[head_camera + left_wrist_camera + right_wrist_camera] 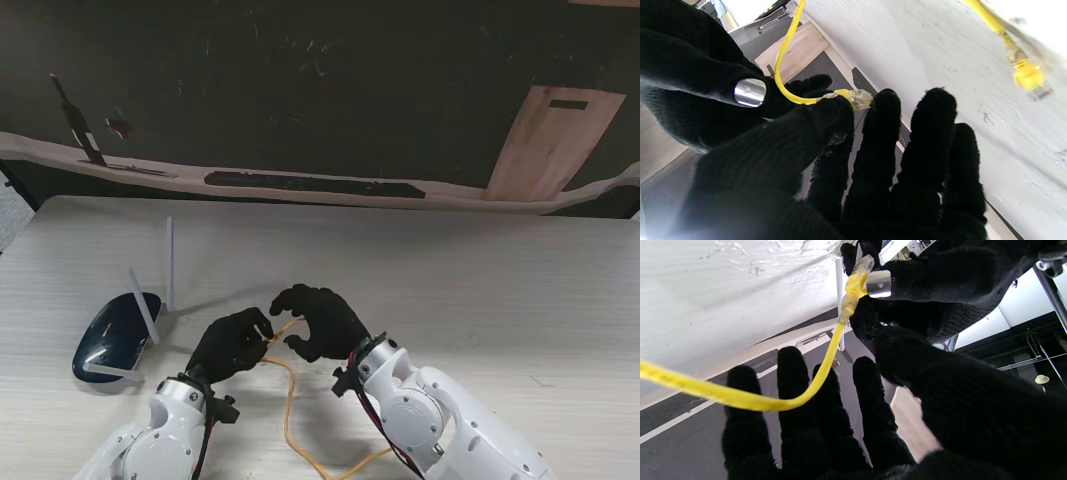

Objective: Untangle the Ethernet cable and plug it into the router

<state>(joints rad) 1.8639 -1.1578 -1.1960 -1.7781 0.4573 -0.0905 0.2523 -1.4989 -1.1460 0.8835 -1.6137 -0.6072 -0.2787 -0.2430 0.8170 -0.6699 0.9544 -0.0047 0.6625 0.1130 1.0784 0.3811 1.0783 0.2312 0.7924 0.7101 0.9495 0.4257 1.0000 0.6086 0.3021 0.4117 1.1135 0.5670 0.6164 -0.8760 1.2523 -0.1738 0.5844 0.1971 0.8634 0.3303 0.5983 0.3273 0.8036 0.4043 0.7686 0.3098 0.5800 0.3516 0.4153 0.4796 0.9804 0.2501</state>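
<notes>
I see the yellow cable keeping a smooth curve (822, 378) behind the clear plug (861, 272), so the clear plug should point straight out when I carry the cable.
The dark blue router (110, 342) with white antennas (169, 262) lies on the table's left side. Just right of it my left hand (232, 345) is shut on one clear plug (858, 97) of the yellow Ethernet cable (289, 400), pinched between thumb and forefinger. My right hand (320, 320) curls beside it, fingers spread; its thumb rests by the cable (773, 403) just behind the plug (860, 268) without a clear grip. The cable trails toward me between both arms. Its other plug (1027, 76) lies free on the table.
The pale wood-grain table (450, 280) stretches to my right and away from me. Beyond its far edge are a dark floor, a long dark strip (310, 183) and a leaning wooden board (550, 140).
</notes>
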